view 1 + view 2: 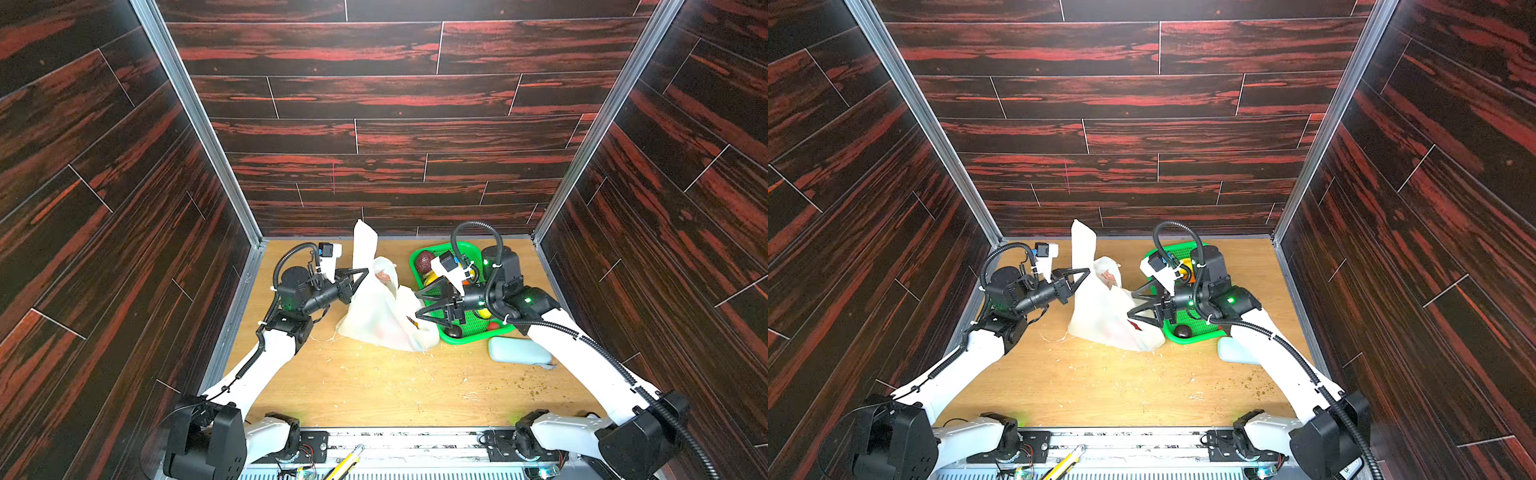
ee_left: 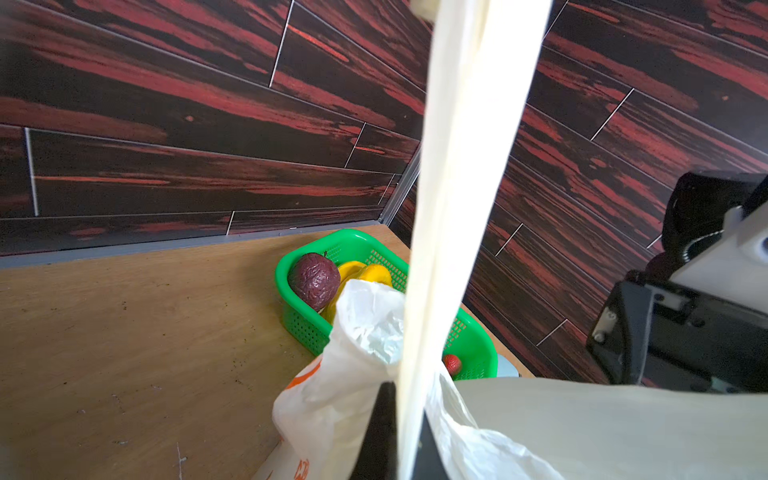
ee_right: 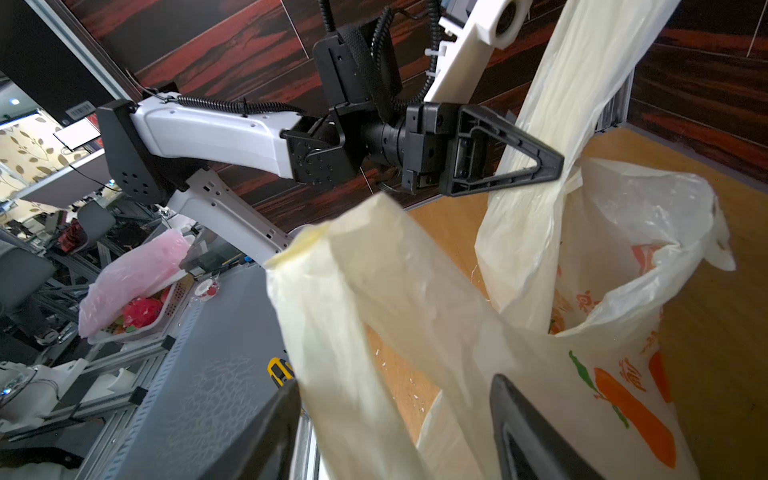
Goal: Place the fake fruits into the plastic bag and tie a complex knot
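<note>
The strap handle stands up between the fingers of the robot's right gripper, so next the right gripper pinches it while the left gripper comes over to take hold of its top.
The plastic bag stands slumped on the table between both arms. My left gripper is shut on one strap handle and holds it upright. My right gripper is open, and the other strap handle hangs loose between its spread jaws. Fake fruits lie in the green basket: a dark purple ball, a yellow banana and a red strawberry. The bag's inside is partly visible.
A pale blue pouch lies in front of the basket, under my right forearm. The basket sits near the back wall, right of centre. Dark wood-patterned walls close in three sides. A yellow utility knife rests on the front rail.
</note>
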### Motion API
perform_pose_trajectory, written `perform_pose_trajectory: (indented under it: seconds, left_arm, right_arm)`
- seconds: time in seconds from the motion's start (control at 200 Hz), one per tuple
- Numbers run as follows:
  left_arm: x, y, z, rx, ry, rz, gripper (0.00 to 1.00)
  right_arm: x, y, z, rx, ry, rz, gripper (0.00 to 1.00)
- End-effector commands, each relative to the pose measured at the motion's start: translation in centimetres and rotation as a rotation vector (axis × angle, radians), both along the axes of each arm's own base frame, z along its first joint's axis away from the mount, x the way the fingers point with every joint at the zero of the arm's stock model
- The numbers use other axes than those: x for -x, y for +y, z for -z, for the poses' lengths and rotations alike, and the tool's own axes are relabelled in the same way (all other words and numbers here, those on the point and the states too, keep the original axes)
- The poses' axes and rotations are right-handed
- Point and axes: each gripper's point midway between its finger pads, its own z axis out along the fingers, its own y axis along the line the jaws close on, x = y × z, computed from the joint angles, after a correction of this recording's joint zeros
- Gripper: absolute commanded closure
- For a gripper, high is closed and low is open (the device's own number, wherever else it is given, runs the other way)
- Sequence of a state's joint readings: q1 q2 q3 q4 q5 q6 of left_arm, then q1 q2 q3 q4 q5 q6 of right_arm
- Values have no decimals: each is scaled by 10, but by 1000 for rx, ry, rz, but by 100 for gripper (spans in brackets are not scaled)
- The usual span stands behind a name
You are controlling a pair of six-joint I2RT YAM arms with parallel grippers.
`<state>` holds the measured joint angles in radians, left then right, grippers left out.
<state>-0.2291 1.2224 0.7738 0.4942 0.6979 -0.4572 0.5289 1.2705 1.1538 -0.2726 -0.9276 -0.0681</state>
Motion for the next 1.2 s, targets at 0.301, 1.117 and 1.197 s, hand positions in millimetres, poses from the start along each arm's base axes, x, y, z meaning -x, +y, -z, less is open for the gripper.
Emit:
perform_pose_trajectory:
  seconds: [0.301, 1.117, 1.197]
  left_arm:
    - [-1, 3, -8, 13, -14, -10, 100]
    - [63, 48, -46, -139, -40, -174, 50]
    - [89, 37, -69, -86, -125, -74, 48]
  right_arm:
    - [-5, 18, -5, -3, -211, 87, 31]
    - [-9, 26, -13, 0, -132, 75, 96]
    - [-9, 26, -13, -1, -131, 74, 96]
